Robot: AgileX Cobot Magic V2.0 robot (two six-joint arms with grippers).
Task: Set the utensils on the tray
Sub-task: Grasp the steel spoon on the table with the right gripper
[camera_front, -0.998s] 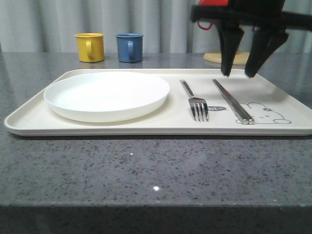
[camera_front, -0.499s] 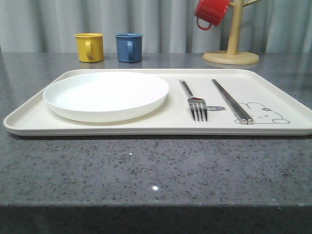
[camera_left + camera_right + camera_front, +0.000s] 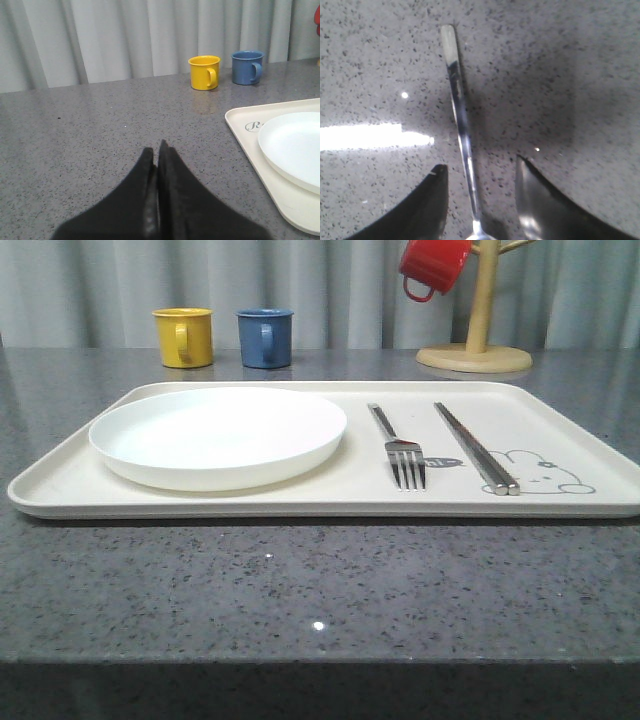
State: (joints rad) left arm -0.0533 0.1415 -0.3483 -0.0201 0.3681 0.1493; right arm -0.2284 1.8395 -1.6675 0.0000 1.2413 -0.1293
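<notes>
The silver spoon handle (image 3: 462, 117) lies free and lengthwise between the right gripper's open fingers, so they should keep going down until they close across its narrow sides (image 3: 471, 192).
The cream tray (image 3: 560, 410) lies across the grey table, its corner also in the left wrist view (image 3: 240, 117). On its right half a silver fork (image 3: 397, 443) and a pair of metal chopsticks (image 3: 475, 445) lie side by side, near the rabbit drawing. A long silver spoon handle (image 3: 460, 120) lies on the bare speckled table in the right wrist view, and my right gripper (image 3: 480, 167) stands open just above it, one finger on each side. My left gripper (image 3: 156, 150) is shut on nothing, over the table left of the tray.
A round white plate (image 3: 218, 433) fills the tray's left half. A yellow mug (image 3: 185, 336) and a blue mug (image 3: 266, 337) stand behind the tray. At the back right a red mug (image 3: 433, 267) hangs on a wooden mug tree (image 3: 480, 320).
One second ago my right gripper hung open above the chopsticks on the tray; it has since left the front view. The fork, chopsticks and plate have not moved.
</notes>
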